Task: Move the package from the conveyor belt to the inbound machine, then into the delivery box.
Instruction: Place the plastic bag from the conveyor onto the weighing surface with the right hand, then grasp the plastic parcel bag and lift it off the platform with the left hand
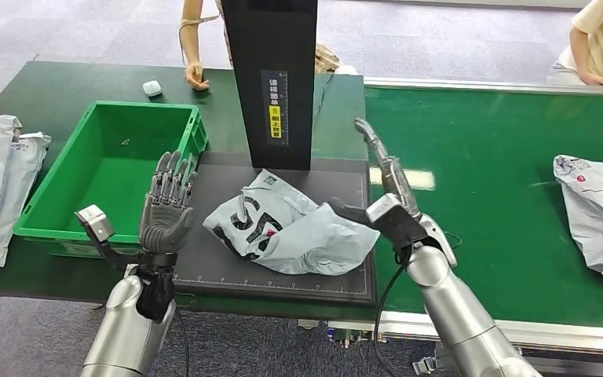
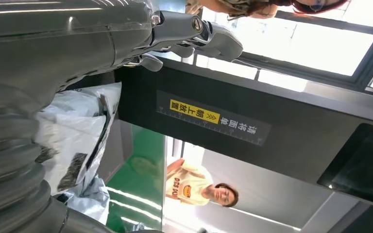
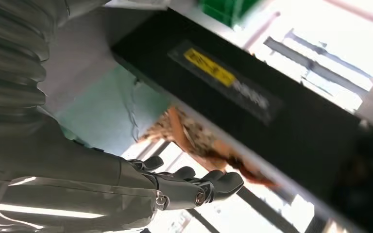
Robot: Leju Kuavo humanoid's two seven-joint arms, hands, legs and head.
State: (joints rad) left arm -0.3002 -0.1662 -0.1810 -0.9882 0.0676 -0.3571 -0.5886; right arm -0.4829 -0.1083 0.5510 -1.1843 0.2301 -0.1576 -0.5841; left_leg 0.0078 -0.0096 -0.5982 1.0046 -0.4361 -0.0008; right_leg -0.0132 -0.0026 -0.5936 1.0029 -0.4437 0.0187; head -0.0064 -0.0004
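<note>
The package should fold at the robot's grip when the robot lifts it, while its puffed end (image 1: pixel 336 240) sticks out, because deep creases (image 1: pixel 281 234) cross its middle.
A crumpled grey package (image 1: pixel 286 228) with black lettering lies on the black pad of the inbound machine (image 1: pixel 212 259), in front of its black upright post (image 1: pixel 271 78). My left hand (image 1: pixel 166 206) stands open with fingers up, just left of the package, apart from it. My right hand (image 1: pixel 385 184) is open at the package's right edge, fingers stretched upward; whether its thumb touches the bag I cannot tell. In the left wrist view the package (image 2: pixel 75 136) lies beside my left hand (image 2: pixel 184 34), with the post (image 2: pixel 233 126) beyond. The right wrist view shows my right hand (image 3: pixel 184 187) with fingers extended.
The green delivery box (image 1: pixel 118 169) stands left of the pad. Grey bags (image 1: pixel 0 181) lie at the table's far left. Another grey package (image 1: pixel 597 208) rests on the green conveyor belt (image 1: pixel 487 181) to the right. People stand behind the table (image 1: pixel 196 47) and belt (image 1: pixel 601 39).
</note>
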